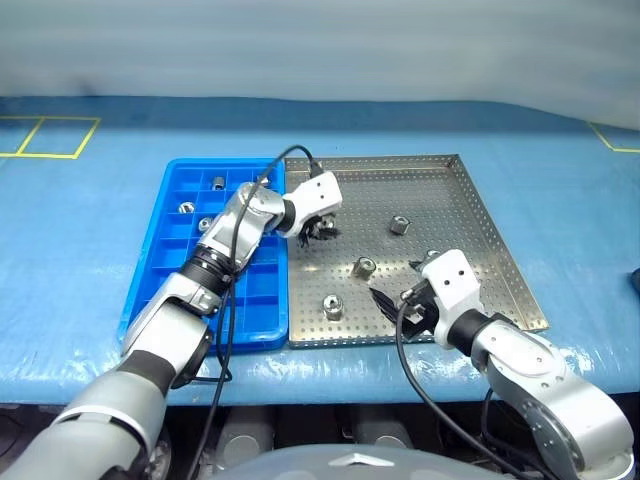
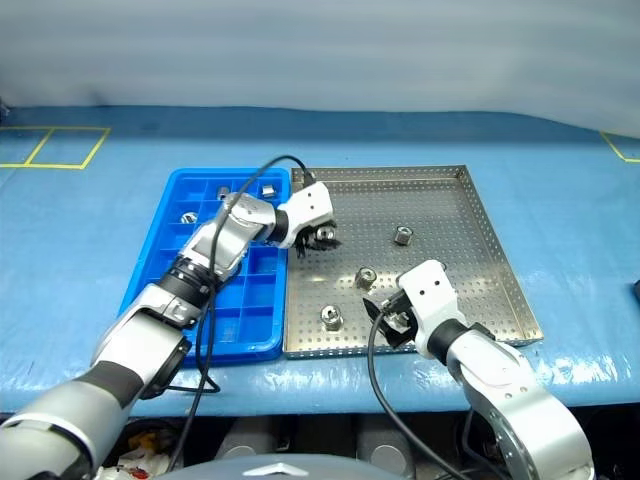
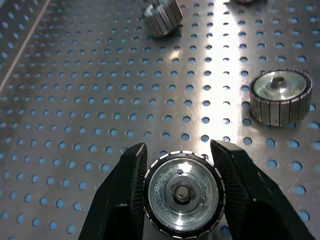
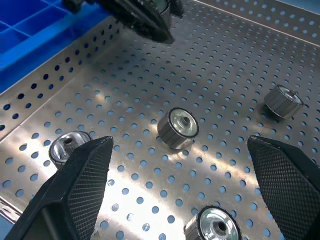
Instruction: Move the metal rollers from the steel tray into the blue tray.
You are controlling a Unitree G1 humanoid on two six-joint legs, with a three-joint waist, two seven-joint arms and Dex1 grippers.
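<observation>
I have my left gripper's fingers centered on the metal roller's round side (image 3: 183,195), so I keep going to an empty compartment of the blue tray (image 1: 171,252) and let go there.
My left gripper (image 1: 320,230) hovers over the left part of the steel tray (image 1: 455,200), shut on one metal roller (image 3: 182,194), which sits end-on between its black fingers (image 3: 125,195) just above the perforated floor. Four more metal rollers (image 1: 400,224) (image 1: 364,267) (image 1: 333,308) lie loose on the steel tray. My right gripper (image 1: 398,283) is open over the tray's front part, with nothing between its fingers; in the right wrist view a roller (image 4: 178,127) lies ahead of it. The blue tray (image 1: 260,300) lies against the steel tray's left side, with a few rollers (image 1: 186,207) in its far compartments.
Both trays rest on a blue-covered table (image 1: 90,250) whose front edge runs just below them. Yellow tape marks (image 1: 50,137) lie at the far left. A black cable (image 1: 285,157) loops up over the blue tray from my left wrist.
</observation>
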